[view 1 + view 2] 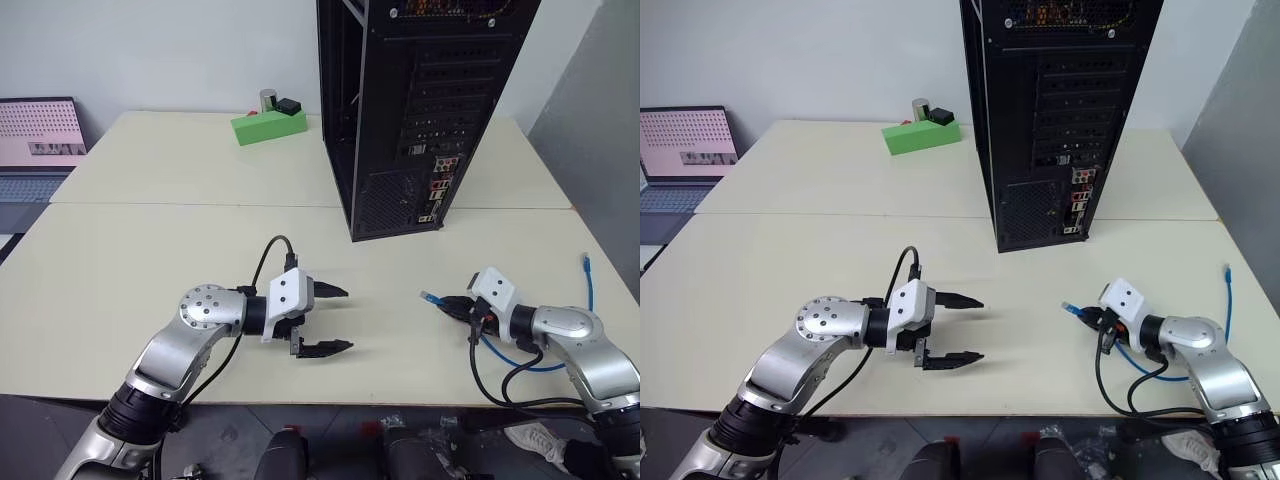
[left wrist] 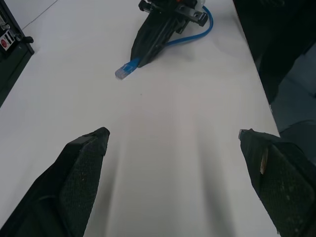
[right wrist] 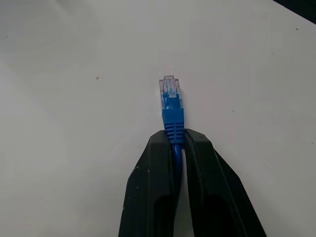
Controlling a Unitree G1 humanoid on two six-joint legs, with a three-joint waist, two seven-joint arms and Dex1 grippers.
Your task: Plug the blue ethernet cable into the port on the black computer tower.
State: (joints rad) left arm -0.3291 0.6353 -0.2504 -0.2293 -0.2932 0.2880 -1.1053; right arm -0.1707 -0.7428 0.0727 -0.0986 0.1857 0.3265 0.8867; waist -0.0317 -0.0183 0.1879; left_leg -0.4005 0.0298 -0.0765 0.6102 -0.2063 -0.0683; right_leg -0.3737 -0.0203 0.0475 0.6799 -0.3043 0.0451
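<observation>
The plug [image 3: 173,117] is lying flat in my right gripper and is crooked to the tower's port, so my left gripper should grab the clear tip [image 3: 170,87] and turn it for a new grip.
The blue ethernet cable [image 1: 592,290] curls on the table at the right, its far plug lying near the table's right edge. My right gripper [image 3: 174,140] is shut on the cable just behind its near plug [image 3: 170,96], which pokes out past the fingertips and points left, low over the table. The black computer tower [image 1: 420,100] stands upright at the back middle, its connector cluster [image 1: 440,185] facing me. My left gripper [image 1: 335,320] hovers open over the table's middle, pointing right toward the plug, nothing between its fingers [image 2: 79,168].
A green box [image 1: 268,125] with small items on top sits at the back of the table, left of the tower. A laptop [image 1: 40,135] stands at the far left. Black robot wires [image 1: 500,380] loop by my right arm. A seam [image 1: 200,204] splits the two tables.
</observation>
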